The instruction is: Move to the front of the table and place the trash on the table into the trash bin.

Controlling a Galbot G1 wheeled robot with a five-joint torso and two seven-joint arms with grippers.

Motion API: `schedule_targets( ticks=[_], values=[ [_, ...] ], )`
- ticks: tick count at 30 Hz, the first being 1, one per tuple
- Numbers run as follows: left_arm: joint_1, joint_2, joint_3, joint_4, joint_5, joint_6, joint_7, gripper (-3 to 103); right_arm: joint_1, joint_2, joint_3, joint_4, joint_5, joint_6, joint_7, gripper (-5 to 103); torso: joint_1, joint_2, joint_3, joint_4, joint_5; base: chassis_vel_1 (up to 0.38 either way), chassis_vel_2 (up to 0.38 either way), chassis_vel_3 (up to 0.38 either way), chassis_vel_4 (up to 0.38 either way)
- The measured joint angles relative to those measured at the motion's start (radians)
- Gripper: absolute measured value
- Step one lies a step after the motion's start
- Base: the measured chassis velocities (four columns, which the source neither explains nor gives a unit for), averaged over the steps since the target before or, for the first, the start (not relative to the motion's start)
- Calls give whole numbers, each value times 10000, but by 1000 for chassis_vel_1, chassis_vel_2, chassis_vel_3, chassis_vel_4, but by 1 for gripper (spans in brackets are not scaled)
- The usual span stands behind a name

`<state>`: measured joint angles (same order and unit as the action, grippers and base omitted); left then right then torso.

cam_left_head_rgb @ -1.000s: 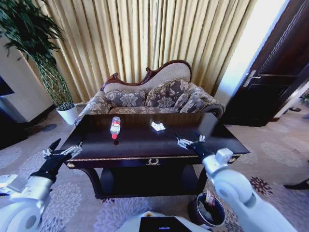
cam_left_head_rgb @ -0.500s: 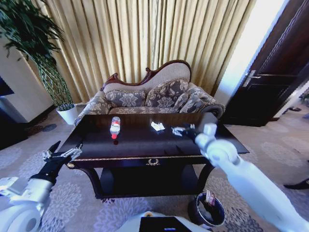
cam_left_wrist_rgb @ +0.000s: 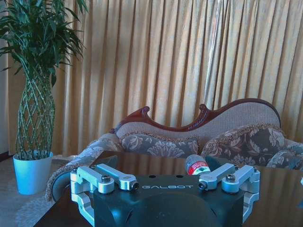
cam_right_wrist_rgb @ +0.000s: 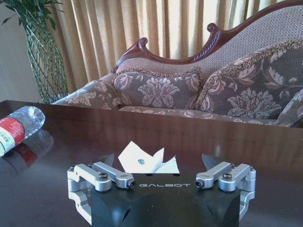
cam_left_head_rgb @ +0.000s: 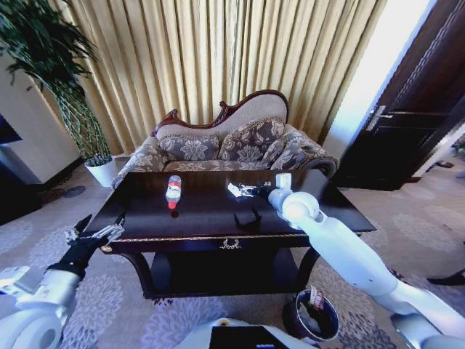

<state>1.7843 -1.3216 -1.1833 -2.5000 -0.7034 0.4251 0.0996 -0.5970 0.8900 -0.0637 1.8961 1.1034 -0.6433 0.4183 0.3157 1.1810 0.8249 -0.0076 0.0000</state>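
I expect the crumpled white paper (cam_left_head_rgb: 235,190) to hold its splayed shape when I pick it up and carry it, because creased flaps (cam_right_wrist_rgb: 159,157) stand up on their own.
The dark glossy table (cam_left_head_rgb: 218,231) stands straight ahead of me. On it lie a clear bottle with a red label (cam_left_head_rgb: 173,190) and a crumpled white paper (cam_left_head_rgb: 235,190). My right gripper (cam_left_head_rgb: 252,190) reaches over the tabletop and is open right at the paper. The right wrist view shows the paper (cam_right_wrist_rgb: 147,161) standing between the spread fingers of that gripper (cam_right_wrist_rgb: 158,163), with the bottle (cam_right_wrist_rgb: 16,127) off to one side. My left gripper (cam_left_head_rgb: 94,234) hangs open off the table's front left corner. The dark round trash bin (cam_left_head_rgb: 314,314) sits on the carpet by the table's front right leg.
A patterned sofa (cam_left_head_rgb: 225,149) stands close behind the table. A tall plant in a white pot (cam_left_head_rgb: 102,171) is at the back left, and a dark door (cam_left_head_rgb: 407,123) at the right. Patterned carpet surrounds the table.
My right arm swung from the table's front right edge across the top to the white paper. The left arm sank a little. Bottle and paper have not moved.
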Motion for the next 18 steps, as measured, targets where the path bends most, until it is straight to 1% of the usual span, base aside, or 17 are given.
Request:
schedule_targets(
  ticks=[6, 18],
  values=[
    [-7, -18, -6, 0, 3, 1, 47, 100, 369, 421, -420, -550, -150, -1, 21, 100, 0, 0, 0, 2, 1, 0, 0, 0, 0],
    [-29, -181, -5, 0, 15, -4, 143, 100, 566, 980, -951, -1159, -270, 27, 276, 100, 0, 0, 0, 2, 0, 0, 0, 0, 0]
  ],
)
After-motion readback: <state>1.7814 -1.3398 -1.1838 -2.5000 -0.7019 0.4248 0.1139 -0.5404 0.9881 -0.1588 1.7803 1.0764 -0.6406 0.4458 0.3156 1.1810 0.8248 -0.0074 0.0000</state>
